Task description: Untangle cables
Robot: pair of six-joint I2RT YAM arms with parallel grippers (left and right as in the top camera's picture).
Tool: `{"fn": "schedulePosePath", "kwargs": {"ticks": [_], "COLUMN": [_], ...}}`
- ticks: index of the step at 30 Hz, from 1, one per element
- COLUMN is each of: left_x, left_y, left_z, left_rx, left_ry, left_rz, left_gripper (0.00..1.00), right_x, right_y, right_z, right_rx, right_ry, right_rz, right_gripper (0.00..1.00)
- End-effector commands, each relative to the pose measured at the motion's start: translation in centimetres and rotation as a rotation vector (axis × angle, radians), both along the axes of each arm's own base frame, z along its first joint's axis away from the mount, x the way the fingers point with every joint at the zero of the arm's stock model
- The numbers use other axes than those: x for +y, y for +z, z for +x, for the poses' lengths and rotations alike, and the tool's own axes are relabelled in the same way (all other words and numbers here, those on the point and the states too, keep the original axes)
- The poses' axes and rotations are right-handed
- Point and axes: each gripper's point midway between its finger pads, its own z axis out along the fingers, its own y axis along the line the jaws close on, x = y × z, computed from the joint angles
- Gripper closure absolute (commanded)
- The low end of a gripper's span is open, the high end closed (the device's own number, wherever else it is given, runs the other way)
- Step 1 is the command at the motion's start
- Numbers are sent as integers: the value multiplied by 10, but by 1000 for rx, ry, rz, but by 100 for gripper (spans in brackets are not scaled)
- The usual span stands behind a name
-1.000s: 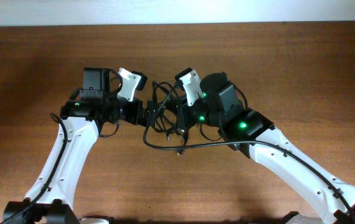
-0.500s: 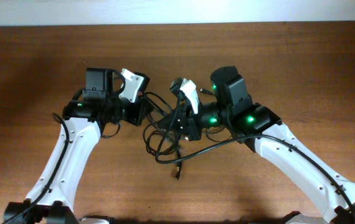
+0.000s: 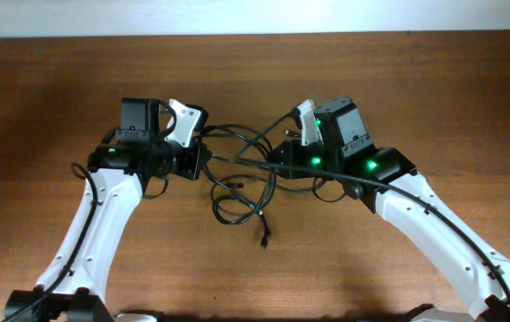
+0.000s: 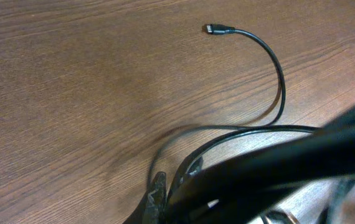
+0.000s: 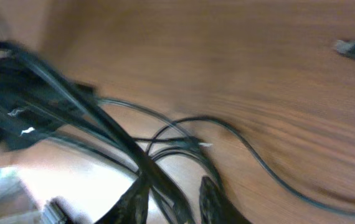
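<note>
I should open my left gripper and move it back before my right gripper pulls a cable free, because strands of cable (image 3: 239, 162) stretch from my left gripper to my right gripper.
The black cables (image 3: 242, 170) lie tangled on the wooden table between my two arms. Strands stretch from one gripper to the other. Loose loops (image 3: 233, 211) hang toward the near side and end in a small plug (image 3: 263, 240). My left gripper (image 3: 203, 159) is shut on a thin cable that crosses its jaws (image 4: 172, 186). A free plug end (image 4: 218, 28) curls away on the wood. My right gripper (image 5: 172, 199) has its jaws parted, and a cable strand (image 5: 159, 180) runs between them against the left finger (image 5: 137, 202).
The brown wooden table (image 3: 434, 89) stretches around the tangle. A pale wall strip (image 3: 255, 16) borders the far edge. Another plug (image 5: 352, 48) lies on the wood at the top right of the right wrist view.
My left gripper has shut on a cable. The right gripper has pulled away to the right and its jaws have parted. The bunched tangle has stretched out between the arms.
</note>
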Motion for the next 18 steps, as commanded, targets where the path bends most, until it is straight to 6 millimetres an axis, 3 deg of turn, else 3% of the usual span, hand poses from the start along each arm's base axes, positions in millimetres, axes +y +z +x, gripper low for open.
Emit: {"fn": "schedulePosePath", "kwargs": {"ticks": [1, 2, 3, 5, 6, 10, 11, 13, 18], "left_x": [28, 50, 58, 66, 66, 60, 45, 13, 15], "left_y": [-7, -13, -15, -16, -16, -16, -14, -5, -1], "left_z": [9, 11, 11, 11, 11, 10, 7, 1, 9], "left_rx": [50, 91, 108, 132, 140, 254, 301, 383, 342], "left_ry": [233, 410, 488, 598, 620, 859, 819, 698, 701], "left_rz": [67, 115, 126, 115, 102, -77, -150, -290, -293], "left_gripper": [100, 100, 100, 100, 100, 100, 100, 100, 100], "right_x": [-33, -33, -32, -32, -32, -31, -26, 5, 15], "right_y": [-6, -6, -6, -6, -8, -25, -30, -42, -63], "right_z": [18, 18, 17, 17, 18, 21, 22, 23, 27], "right_rx": [5, 5, 5, 5, 8, 42, 36, -13, 1], "right_ry": [-222, -222, -219, -219, -220, -216, -179, -19, -2], "right_rz": [-102, -102, -102, -102, -104, -127, -131, -106, -115], "right_gripper": [56, 47, 40, 12, 5, 1, 1, 1, 1]}}
